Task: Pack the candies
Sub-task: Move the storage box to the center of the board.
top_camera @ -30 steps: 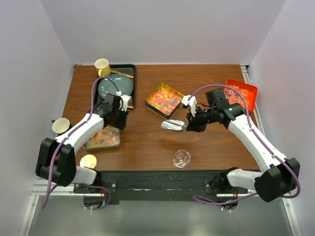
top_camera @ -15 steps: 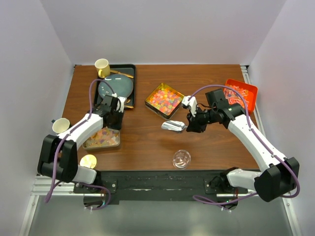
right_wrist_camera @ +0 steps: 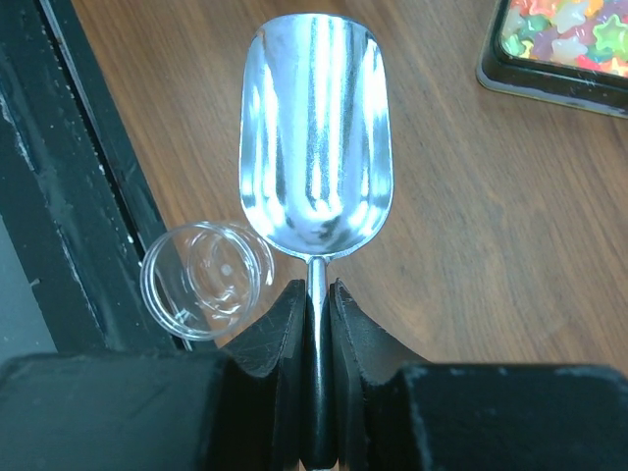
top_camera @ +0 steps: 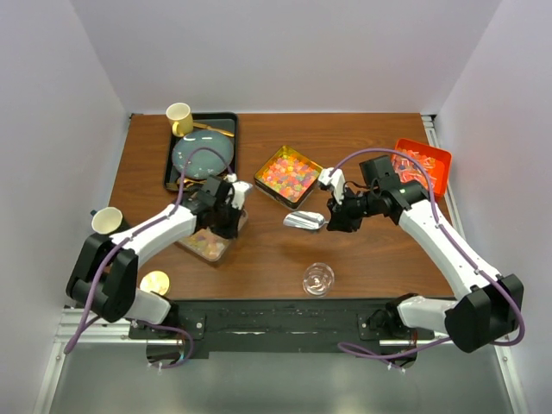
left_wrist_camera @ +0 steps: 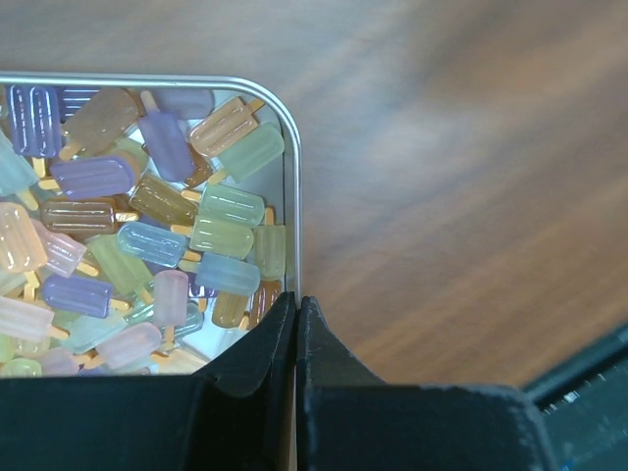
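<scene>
The wood (top_camera: 266, 252) between the silver tin and the clear jar (top_camera: 318, 279) is open, so the robot's left gripper goes on moving the tin until it stands next to the jar.
Pastel candies (left_wrist_camera: 147, 226) fill a silver tin (top_camera: 205, 245). My left gripper (top_camera: 226, 222) is shut on the tin's right wall (left_wrist_camera: 291, 226), its jaws pinching the thin rim (left_wrist_camera: 296, 299). Bright multicolour candies (top_camera: 287, 174) lie in a black tin at the table's middle; its corner also shows in the right wrist view (right_wrist_camera: 559, 44). Red-white candies (top_camera: 421, 164) lie in an orange tray at the right. My right gripper (top_camera: 332, 217) is shut on the handle of an empty metal scoop (right_wrist_camera: 314, 128), held above the table (right_wrist_camera: 316, 294).
A clear empty jar (top_camera: 318, 278) stands near the front edge, just left of the scoop in the right wrist view (right_wrist_camera: 206, 280). A gold lid (top_camera: 155, 282) lies front left. A black tray (top_camera: 226, 121) with a plate and a yellow cup (top_camera: 178, 116) stands at the back left. Another cup (top_camera: 108, 221) is on the left.
My left gripper has taken hold of the pastel candy tin and dragged it to the right, turning it. The right arm and scoop have hardly moved.
</scene>
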Robot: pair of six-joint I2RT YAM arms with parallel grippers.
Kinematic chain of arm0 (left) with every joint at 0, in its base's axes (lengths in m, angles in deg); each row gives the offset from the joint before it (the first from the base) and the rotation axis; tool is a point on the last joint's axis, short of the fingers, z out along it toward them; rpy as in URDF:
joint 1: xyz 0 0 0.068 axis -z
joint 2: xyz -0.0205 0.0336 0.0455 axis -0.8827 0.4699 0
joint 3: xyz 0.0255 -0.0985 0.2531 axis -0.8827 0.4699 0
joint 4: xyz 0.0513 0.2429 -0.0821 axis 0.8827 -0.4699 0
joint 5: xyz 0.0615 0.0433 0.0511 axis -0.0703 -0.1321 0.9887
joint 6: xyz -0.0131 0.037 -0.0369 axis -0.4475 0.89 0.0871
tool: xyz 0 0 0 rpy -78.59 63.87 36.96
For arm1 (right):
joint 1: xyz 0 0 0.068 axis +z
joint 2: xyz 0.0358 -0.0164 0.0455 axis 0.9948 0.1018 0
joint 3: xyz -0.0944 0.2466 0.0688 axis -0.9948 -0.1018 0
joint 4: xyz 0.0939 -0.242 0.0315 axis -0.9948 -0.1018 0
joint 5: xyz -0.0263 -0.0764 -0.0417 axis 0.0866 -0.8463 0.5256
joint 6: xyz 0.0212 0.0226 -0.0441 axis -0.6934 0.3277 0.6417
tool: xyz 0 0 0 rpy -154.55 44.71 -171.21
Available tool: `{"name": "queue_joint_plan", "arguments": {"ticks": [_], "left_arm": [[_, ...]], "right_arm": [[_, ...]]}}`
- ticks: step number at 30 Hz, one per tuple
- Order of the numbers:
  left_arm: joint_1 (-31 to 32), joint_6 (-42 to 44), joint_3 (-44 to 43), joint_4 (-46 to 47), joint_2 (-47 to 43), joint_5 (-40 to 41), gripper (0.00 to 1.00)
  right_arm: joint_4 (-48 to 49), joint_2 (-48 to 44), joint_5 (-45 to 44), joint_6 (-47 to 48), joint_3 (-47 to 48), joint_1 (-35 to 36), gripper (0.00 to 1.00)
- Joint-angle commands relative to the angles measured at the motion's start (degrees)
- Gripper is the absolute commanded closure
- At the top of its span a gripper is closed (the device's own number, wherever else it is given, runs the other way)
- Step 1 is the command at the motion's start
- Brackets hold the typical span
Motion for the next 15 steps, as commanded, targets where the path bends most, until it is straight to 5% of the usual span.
{"name": "queue_joint_plan", "arguments": {"ticks": [1,15], "left_arm": [[4.7,-0.9,0.8,3.1,2.2,-6.0,1.0],[25.9,14.5,-14.3,5.9,15.6,-6.5,1.0]], "right_arm": [[-0.3,-0.3,-1.5,0.6,2.8,-1.0,1.0],[-1.9,-0.5,-4.8,4.6,3.9,-11.8,1.0]]}}
